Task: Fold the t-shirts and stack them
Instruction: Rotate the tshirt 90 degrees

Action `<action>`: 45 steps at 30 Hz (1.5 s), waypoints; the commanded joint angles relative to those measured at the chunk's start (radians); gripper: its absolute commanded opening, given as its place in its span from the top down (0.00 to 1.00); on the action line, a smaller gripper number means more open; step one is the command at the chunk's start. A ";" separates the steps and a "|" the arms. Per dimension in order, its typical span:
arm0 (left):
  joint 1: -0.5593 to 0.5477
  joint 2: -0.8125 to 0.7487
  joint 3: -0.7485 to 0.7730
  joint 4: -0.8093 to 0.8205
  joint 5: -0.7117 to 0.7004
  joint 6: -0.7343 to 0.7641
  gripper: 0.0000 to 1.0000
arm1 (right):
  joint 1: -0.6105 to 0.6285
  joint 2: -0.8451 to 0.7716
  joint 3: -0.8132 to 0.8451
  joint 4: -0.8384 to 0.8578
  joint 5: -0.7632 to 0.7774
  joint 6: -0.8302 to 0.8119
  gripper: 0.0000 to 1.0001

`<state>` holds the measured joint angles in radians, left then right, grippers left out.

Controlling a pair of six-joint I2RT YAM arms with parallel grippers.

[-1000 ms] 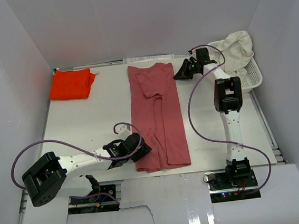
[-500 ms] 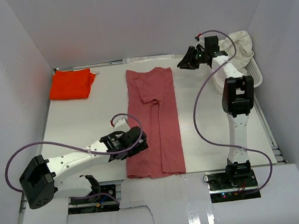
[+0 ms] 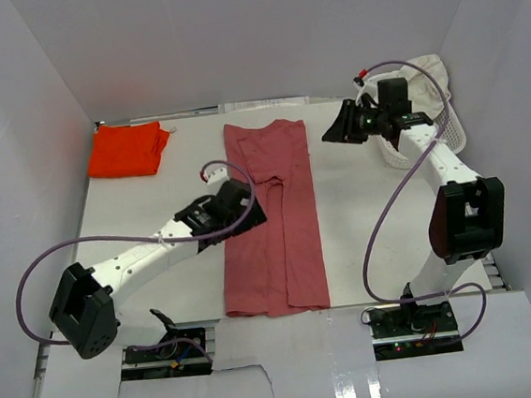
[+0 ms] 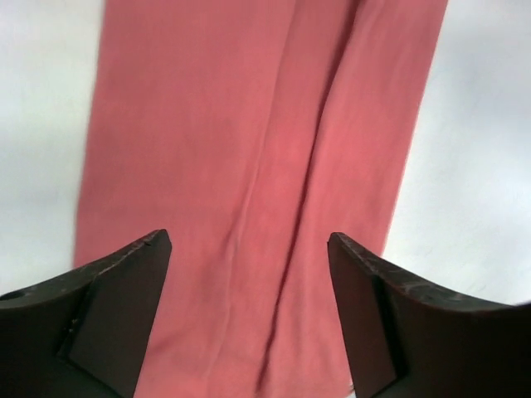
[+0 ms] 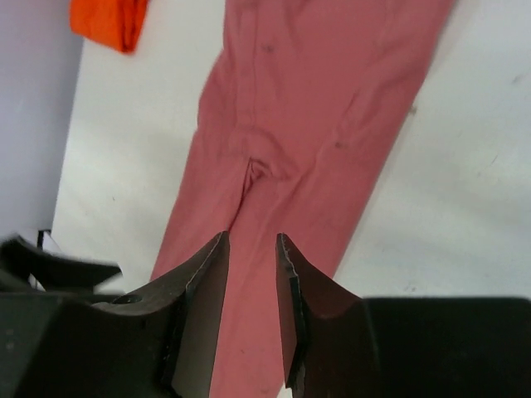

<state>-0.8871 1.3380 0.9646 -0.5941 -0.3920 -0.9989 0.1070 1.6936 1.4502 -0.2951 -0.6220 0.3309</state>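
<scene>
The dusty rose-red t-shirt's near hem is at the edge of the table, so the robot's right gripper should push down on the long side and slide the t-shirt inward before folding.
The dusty rose-red t-shirt lies flat as a long folded strip down the middle of the table; it also fills the left wrist view and shows in the right wrist view. My left gripper hovers over its left edge, jaws wide open and empty. Off the shirt's upper right corner my right gripper hangs, narrowly open with nothing between its fingers. The orange-red t-shirt lies folded at the far left. The cream-white t-shirt is heaped in the basket.
A white lattice basket stands at the far right against the wall. White walls close in the table on three sides. Purple cables loop off both arms.
Both grippers have let go of the rose-red shirt. The left one opened and moved from its lower left corner up toward the middle; the right one opened a little and drew back right.
</scene>
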 commanded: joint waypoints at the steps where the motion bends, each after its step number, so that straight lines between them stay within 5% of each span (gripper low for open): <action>1: 0.216 0.039 0.077 0.238 0.195 0.175 0.15 | 0.068 -0.038 -0.106 -0.065 0.080 -0.072 0.64; 8: 0.434 0.361 0.376 0.278 0.337 0.229 0.24 | 0.291 -0.138 -0.368 -0.036 0.218 -0.040 0.61; 14: 0.453 0.634 0.567 0.344 0.373 0.253 0.26 | 0.479 -0.215 -0.488 -0.073 0.422 0.013 0.61; 19: 0.456 0.838 0.788 0.295 0.425 0.286 0.29 | 0.533 -0.276 -0.580 -0.038 0.437 0.071 0.62; 22: 0.456 0.874 0.822 0.319 0.444 0.287 0.33 | 0.542 -0.299 -0.660 0.007 0.412 0.102 0.73; 23: 0.456 0.885 0.830 0.330 0.444 0.290 0.38 | 0.543 -0.299 -0.678 0.036 0.395 0.106 0.88; 24: 0.458 0.891 0.833 0.345 0.447 0.296 0.44 | 0.545 -0.299 -0.709 0.046 0.387 0.112 0.92; 27: 0.464 0.900 0.839 0.361 0.461 0.293 0.53 | 0.550 -0.302 -0.758 0.089 0.377 0.131 0.92; 45: 0.539 1.144 0.908 0.438 0.493 0.273 0.56 | 0.550 -0.181 -0.872 0.229 0.355 0.175 0.92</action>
<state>-0.3630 2.4172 1.8664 -0.1421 0.1055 -0.7357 0.6502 1.4822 0.6140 -0.0605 -0.3264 0.5121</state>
